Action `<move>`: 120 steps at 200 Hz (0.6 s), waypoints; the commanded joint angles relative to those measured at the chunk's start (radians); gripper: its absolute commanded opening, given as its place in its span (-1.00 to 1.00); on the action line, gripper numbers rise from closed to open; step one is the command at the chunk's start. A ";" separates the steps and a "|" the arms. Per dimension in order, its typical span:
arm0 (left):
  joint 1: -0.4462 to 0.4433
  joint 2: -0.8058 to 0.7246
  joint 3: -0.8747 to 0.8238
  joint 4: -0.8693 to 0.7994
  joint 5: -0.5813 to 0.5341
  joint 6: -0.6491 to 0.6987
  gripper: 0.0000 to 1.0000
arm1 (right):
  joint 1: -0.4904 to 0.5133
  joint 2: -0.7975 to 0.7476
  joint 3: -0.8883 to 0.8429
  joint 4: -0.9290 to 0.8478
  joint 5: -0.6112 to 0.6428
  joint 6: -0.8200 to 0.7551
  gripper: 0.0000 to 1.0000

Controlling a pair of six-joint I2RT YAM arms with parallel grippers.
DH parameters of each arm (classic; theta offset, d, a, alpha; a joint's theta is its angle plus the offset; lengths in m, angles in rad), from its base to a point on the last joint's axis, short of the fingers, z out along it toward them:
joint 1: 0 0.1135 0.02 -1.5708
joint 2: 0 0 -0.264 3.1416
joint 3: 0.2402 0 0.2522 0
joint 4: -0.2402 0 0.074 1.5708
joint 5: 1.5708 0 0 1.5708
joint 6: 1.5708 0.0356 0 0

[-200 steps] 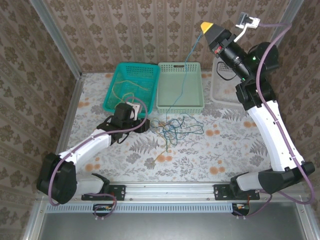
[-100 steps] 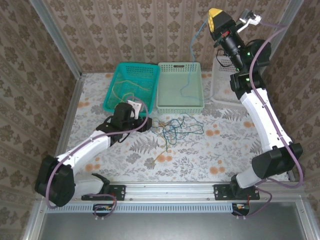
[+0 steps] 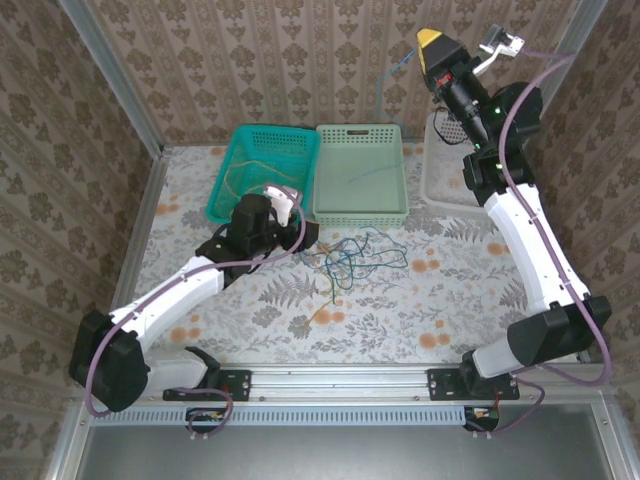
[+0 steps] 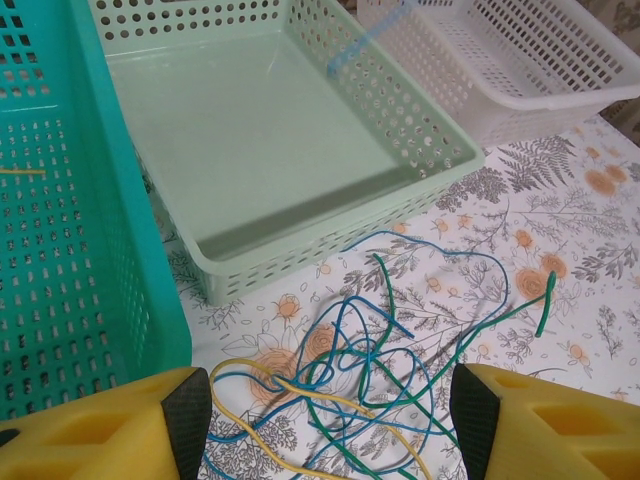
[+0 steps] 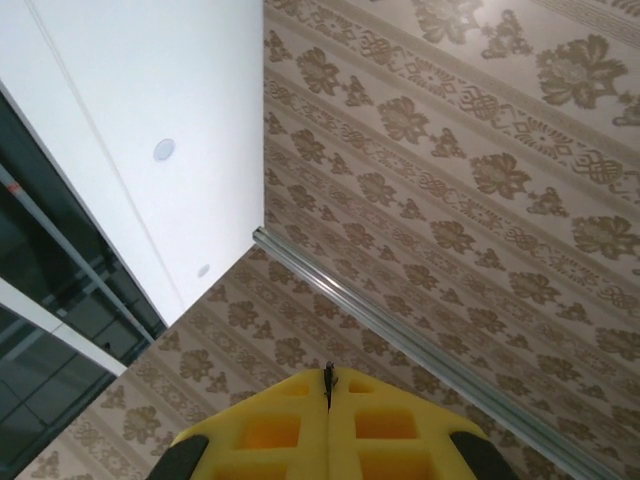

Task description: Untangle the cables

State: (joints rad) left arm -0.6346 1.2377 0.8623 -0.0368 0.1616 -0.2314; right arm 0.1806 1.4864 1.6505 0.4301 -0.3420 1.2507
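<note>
My right gripper should swing back from high beyond the mint basket (image 3: 362, 172) and lower the blue cable (image 3: 400, 64) inside. The cable is hanging clear of the tangle.
A tangle of blue, green and yellow cables (image 3: 350, 260) lies on the floral table in front of the baskets. My left gripper (image 3: 298, 232) sits just left of it, open. In the left wrist view the tangle (image 4: 370, 365) lies between and ahead of the yellow fingers (image 4: 185, 420), untouched by them. My right gripper (image 3: 430, 42) is raised high against the back wall, shut on one blue cable (image 3: 398, 68) that trails down to the left over the mint basket (image 3: 330, 205). In the right wrist view, a dark scrap of the gripper's own lining pokes out between the closed pads (image 5: 300, 420).
A teal basket (image 3: 232, 140) holding a yellow cable (image 3: 250, 170) stands left of the mint basket (image 4: 300, 250). A white basket (image 3: 432, 180) stands to the right, under the right arm. Patterned walls close in the table on three sides.
The right gripper has pulled the blue cable up out of the tangle; its free end now swings above the mint basket. The left gripper has moved right, closer to the tangle.
</note>
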 commanded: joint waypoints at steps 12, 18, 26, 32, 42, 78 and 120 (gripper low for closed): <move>-0.005 -0.003 0.005 0.008 0.004 0.006 0.35 | -0.003 0.086 0.081 -0.025 -0.033 -0.097 -1.00; -0.004 -0.003 0.004 0.008 0.004 0.006 0.35 | -0.003 0.105 0.084 -0.024 -0.036 -0.103 -1.00; -0.005 -0.003 0.002 0.006 0.005 0.005 0.35 | -0.003 0.128 0.084 -0.015 -0.036 -0.109 -1.00; -0.005 -0.004 -0.001 0.006 0.004 0.004 0.35 | -0.003 0.151 0.083 -0.007 -0.037 -0.121 -1.00; -0.005 -0.004 -0.007 0.006 0.000 0.000 0.35 | -0.002 0.189 0.084 0.006 -0.029 -0.141 -1.00; -0.005 -0.021 -0.035 0.009 -0.007 -0.018 0.35 | 0.000 0.339 0.095 0.174 -0.027 -0.029 -1.00; -0.004 -0.055 -0.071 0.005 -0.045 -0.021 0.37 | 0.025 0.422 0.211 0.221 -0.003 0.013 -1.00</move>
State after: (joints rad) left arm -0.6346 1.2217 0.8097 -0.0372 0.1436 -0.2375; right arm 0.1871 1.9026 1.7409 0.5278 -0.3511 1.2324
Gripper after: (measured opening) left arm 0.682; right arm 0.059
